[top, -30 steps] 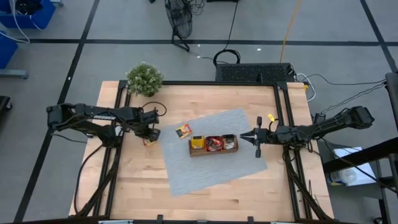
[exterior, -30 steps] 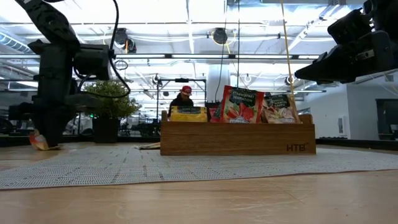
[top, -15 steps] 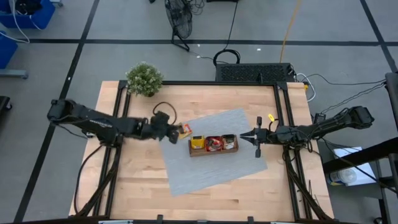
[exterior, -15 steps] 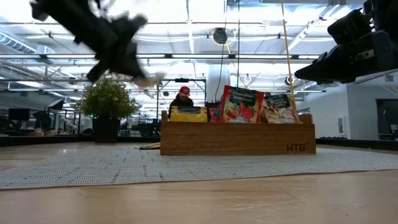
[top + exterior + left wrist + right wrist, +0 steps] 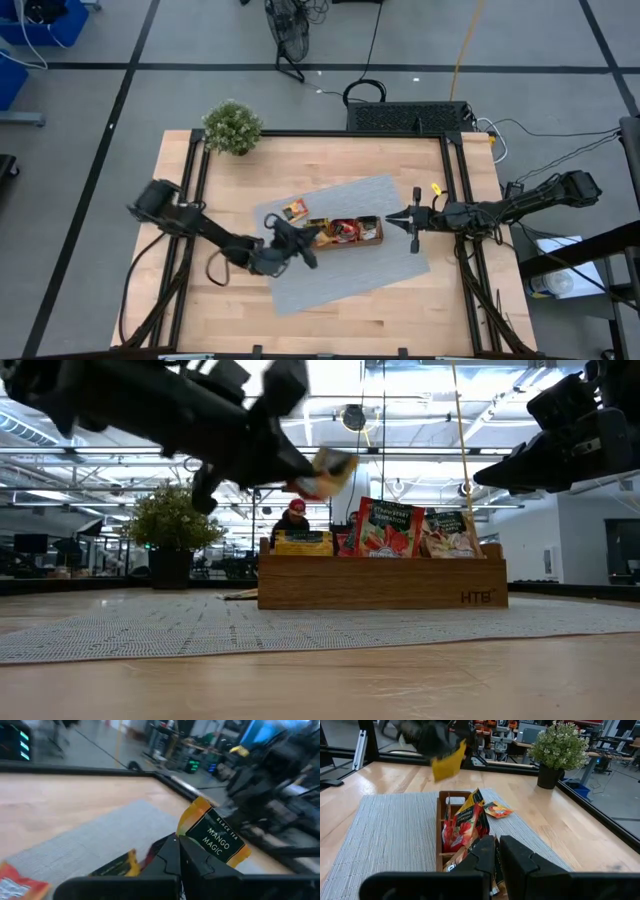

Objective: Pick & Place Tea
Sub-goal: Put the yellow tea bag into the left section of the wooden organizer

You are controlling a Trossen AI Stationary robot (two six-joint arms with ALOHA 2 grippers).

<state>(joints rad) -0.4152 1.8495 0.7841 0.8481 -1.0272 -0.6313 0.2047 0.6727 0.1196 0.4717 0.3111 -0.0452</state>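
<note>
The orange-yellow and black sachet (image 5: 215, 836) sticks out at a tilt from the robot's left gripper, so the robot should let go of it beside the yellow sachet (image 5: 303, 544), then grip it again and straighten it there.
My left gripper (image 5: 179, 851) is shut on an orange-yellow and black tea sachet (image 5: 215, 837), held in the air (image 5: 328, 468) above the left end of the wooden tray (image 5: 380, 585). In the tray's compartments stand yellow (image 5: 303, 543), red (image 5: 385, 528) and grey-brown (image 5: 450, 535) sachets. One more sachet (image 5: 294, 210) lies flat on the grey mat, just beyond the tray's left end. My right gripper (image 5: 412, 218) waits shut, level, just off the tray's right end. My left gripper pinches the sachet's edge (image 5: 189, 839) between its two fingers. The fingers lie about level and come from the table's left and near side. The sachet sticks out past the fingertips, tilted, lifted clear of tray and mat.
The tray stands on a grey woven mat (image 5: 340, 275) in the middle of the wooden table. A small potted plant (image 5: 232, 126) stands at the far left corner. In the room behind the table a person (image 5: 293, 520) is seen.
My left gripper has lifted the sachet off the table near its left side and swung it toward the right and somewhat toward the near edge, up over the tray's left end. It has tipped from pointing down to about level. The sachet now hangs clear.
</note>
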